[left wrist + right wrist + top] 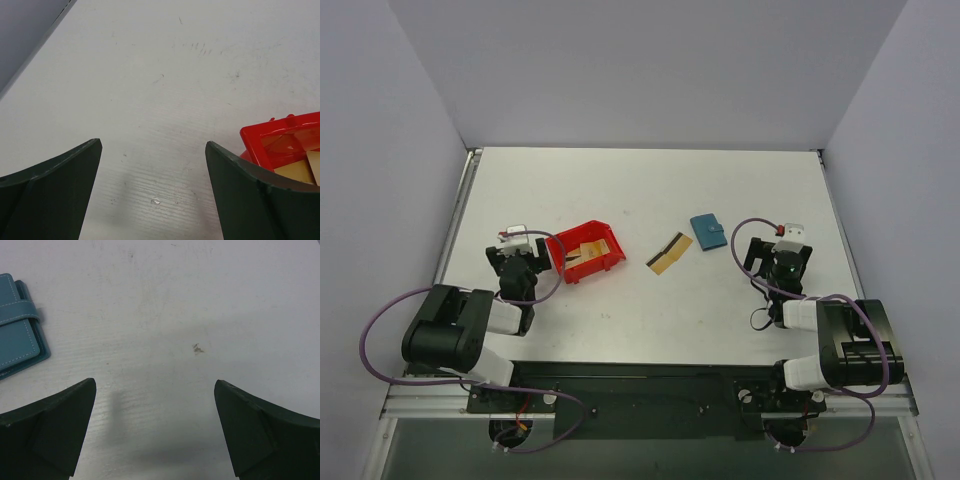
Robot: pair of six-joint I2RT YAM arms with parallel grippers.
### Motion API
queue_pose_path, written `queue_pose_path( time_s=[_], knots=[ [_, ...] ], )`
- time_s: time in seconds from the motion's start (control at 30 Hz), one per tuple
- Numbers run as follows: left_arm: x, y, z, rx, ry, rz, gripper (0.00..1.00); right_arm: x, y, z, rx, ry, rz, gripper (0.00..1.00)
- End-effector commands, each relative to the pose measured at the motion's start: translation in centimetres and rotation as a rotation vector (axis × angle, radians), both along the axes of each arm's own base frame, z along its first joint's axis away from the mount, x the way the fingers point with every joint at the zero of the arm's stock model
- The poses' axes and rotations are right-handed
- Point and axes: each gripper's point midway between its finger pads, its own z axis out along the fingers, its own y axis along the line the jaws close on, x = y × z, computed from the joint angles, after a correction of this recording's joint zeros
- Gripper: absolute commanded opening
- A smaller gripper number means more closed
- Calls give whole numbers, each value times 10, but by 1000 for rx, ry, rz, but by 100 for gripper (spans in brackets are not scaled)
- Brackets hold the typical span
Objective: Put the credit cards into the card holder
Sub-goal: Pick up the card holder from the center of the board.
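The card holder (pixel 707 231) is shut under its strap, so the robot's right gripper needs to bring its fingers together and work at the snap tab (pixel 19 313) before any credit card goes in.
A gold-tan credit card (pixel 669 254) with a dark stripe lies flat near the table's middle. More tan cards (pixel 591 250) sit inside the red bin (pixel 570 245); its corner (pixel 260 137) and a card (pixel 295 171) show in the left wrist view. The teal card holder (pixel 708 231) lies shut, snap tab across it, right of the loose card; it appears at the left edge (pixel 17 335) of the right wrist view. My left gripper (pixel 518 240) stands open just left of the bin, over bare table (pixel 153 145). Open too, my right gripper (pixel 788 240) is right of the card holder (pixel 155 385).
The white table (pixel 650 180) is walled by grey panels at the back and sides. A metal rail (pixel 455 215) runs along its left edge. Purple cables (pixel 750 230) loop beside each arm.
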Motion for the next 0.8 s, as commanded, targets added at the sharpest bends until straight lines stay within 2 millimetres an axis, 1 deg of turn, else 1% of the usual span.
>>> queue_pose_path(
  time_s=[0.0, 0.2, 0.3, 0.33, 0.37, 0.4, 0.43, 0.47, 0.5, 0.53, 0.57, 0.6, 0.63, 0.67, 0.7, 0.73, 0.77],
  knots=[
    [8, -1, 23, -10, -79, 2, 96, 14, 0, 20, 4, -71, -1, 100],
    [9, -2, 23, -10, -79, -1, 96, 14, 0, 19, 4, -68, -1, 100],
    [9, -1, 23, -12, -79, 1, 96, 15, 1, 23, 0, -71, 7, 100],
    [8, -1, 23, -11, -82, 1, 96, 23, 4, 33, 1, -77, 19, 100],
    [8, 0, 22, 1, -66, 18, 96, 17, 4, 26, -8, -3, 19, 100],
    [8, -2, 27, 0, -67, 7, 96, 29, 2, 45, -15, -21, 0, 100],
    [10, -9, 29, 13, -70, -38, 96, 21, -3, 37, -35, 62, -42, 100],
    [10, -11, 41, 45, -69, -18, 96, 34, -9, 63, -62, 41, -113, 100],
    [13, -16, 44, 92, -15, -1, 96, 31, -9, 64, -33, 59, -173, 100],
    [14, -17, 59, 101, -30, 16, 96, 40, -12, 83, -3, 33, -227, 100],
    [19, -19, 72, 115, -21, 45, 96, 36, -7, 76, 44, 87, -242, 100],
    [20, -19, 86, 111, -38, 63, 96, 50, 1, 92, 90, 79, -217, 100],
    [22, -24, 95, 102, -30, 59, 96, 46, 8, 85, 101, 147, -194, 100],
    [23, -27, 105, 99, -36, 47, 96, 60, 22, 96, 128, 159, -127, 100],
    [25, -32, 114, 93, -39, 34, 96, 57, 28, 83, 104, 244, -107, 100],
    [25, -34, 120, 81, -52, 31, 96, 67, 33, 95, 102, 231, -89, 100],
    [25, -37, 124, 36, -57, 33, 96, 64, 38, 84, 113, 289, -72, 100]
  ],
)
